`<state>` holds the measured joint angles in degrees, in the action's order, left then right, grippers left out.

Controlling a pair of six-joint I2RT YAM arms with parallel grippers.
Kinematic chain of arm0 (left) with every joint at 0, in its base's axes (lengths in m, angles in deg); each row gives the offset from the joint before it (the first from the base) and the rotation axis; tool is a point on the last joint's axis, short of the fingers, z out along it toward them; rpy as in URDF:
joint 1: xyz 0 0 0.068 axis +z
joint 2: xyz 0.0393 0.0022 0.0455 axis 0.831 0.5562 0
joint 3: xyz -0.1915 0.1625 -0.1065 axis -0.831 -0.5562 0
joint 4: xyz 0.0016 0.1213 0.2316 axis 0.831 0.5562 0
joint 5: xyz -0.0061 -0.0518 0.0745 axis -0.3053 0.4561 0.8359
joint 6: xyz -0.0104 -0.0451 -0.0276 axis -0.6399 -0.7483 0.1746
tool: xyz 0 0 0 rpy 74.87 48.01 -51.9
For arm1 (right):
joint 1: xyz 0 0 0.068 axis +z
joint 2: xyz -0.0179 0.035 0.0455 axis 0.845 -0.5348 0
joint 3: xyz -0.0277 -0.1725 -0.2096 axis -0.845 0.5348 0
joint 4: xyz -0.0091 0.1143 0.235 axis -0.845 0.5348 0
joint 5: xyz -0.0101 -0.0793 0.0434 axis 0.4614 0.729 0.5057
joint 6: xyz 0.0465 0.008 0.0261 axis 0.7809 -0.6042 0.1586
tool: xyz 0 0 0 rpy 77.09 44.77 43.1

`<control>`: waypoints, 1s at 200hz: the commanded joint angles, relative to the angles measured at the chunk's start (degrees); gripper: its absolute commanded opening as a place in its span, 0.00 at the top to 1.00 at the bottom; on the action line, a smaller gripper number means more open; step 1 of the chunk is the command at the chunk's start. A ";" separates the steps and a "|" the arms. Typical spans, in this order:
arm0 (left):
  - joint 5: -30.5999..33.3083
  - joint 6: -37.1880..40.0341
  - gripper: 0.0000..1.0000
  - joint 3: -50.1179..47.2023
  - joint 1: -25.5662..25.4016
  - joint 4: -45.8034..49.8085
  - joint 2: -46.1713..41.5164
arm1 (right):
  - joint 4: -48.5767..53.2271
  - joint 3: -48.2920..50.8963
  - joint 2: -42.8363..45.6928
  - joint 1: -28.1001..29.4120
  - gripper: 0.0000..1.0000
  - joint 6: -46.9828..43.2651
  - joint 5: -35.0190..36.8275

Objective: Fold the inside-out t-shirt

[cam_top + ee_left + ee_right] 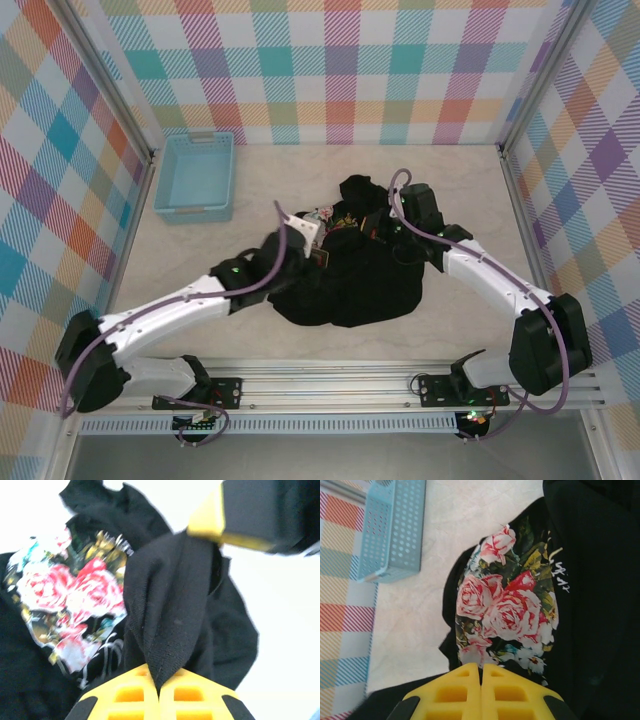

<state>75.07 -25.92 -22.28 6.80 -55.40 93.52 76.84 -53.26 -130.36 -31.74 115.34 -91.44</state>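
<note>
The raised black fold [167,595] is bunched and short, with both grippers close together, so next my left gripper opens and takes the shirt farther from my right gripper.
The black t-shirt [350,275] lies bunched in the middle of the table, its pink-and-white floral patch [502,612] facing up. My left gripper [160,690] is shut on a raised black fold [170,615] of the shirt, just right of the patch [67,607]. That fold runs taut up to the yellow finger [205,520] of my right gripper. My right gripper [481,672] is shut, with the shirt's cloth at its tips right below the patch. From above, the left gripper [312,238] and right gripper [400,228] both sit on the shirt's far half.
A light blue plastic basket [196,176] stands at the back left of the table, apart from the shirt, and its perforated wall [392,527] is seen from the right wrist. Plaid walls close in the table on three sides. Bare tabletop [200,260] lies left of the shirt.
</note>
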 commanded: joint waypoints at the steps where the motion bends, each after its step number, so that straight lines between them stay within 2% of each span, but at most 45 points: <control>1: -17.80 0.20 1.00 -2.36 4.18 -4.02 -2.91 | 4.74 -4.17 0.89 0.13 1.00 -6.98 3.37; 32: -26.32 -3.06 1.00 -6.70 10.72 -6.98 -5.74 | 10.18 -8.07 3.03 0.08 1.00 -12.59 6.84; 46: -29.23 -0.82 1.00 -6.11 12.13 -3.68 -5.24 | 11.44 -9.36 4.17 0.08 1.00 -14.67 7.79; 60: -25.64 2.61 1.00 -3.90 12.14 4.04 -3.44 | 11.88 -10.38 5.02 0.08 1.00 -16.15 7.99; 76: -14.12 3.57 1.00 -1.92 12.07 14.39 -0.70 | 11.56 -10.85 5.98 0.13 1.00 -16.76 7.55; 92: -4.34 2.67 1.00 -1.90 12.05 17.12 0.99 | 7.56 -9.12 6.96 0.08 1.00 -15.53 2.77; 115: 2.40 1.73 1.00 -1.21 11.97 17.32 3.20 | 1.96 -6.84 6.51 0.08 1.00 -11.18 -6.23; 165: 1.71 2.69 0.88 -0.79 11.98 17.08 9.45 | -1.95 -5.27 7.16 0.13 1.00 -7.41 -9.00; 200: -0.15 1.37 0.73 -1.15 11.97 17.97 10.07 | 3.02 -7.31 7.09 0.08 1.00 -9.77 -2.50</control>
<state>73.06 -24.08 -22.70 18.43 -43.42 103.96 79.73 -57.90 -124.70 -31.08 106.78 -99.48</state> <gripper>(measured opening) 0.221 0.047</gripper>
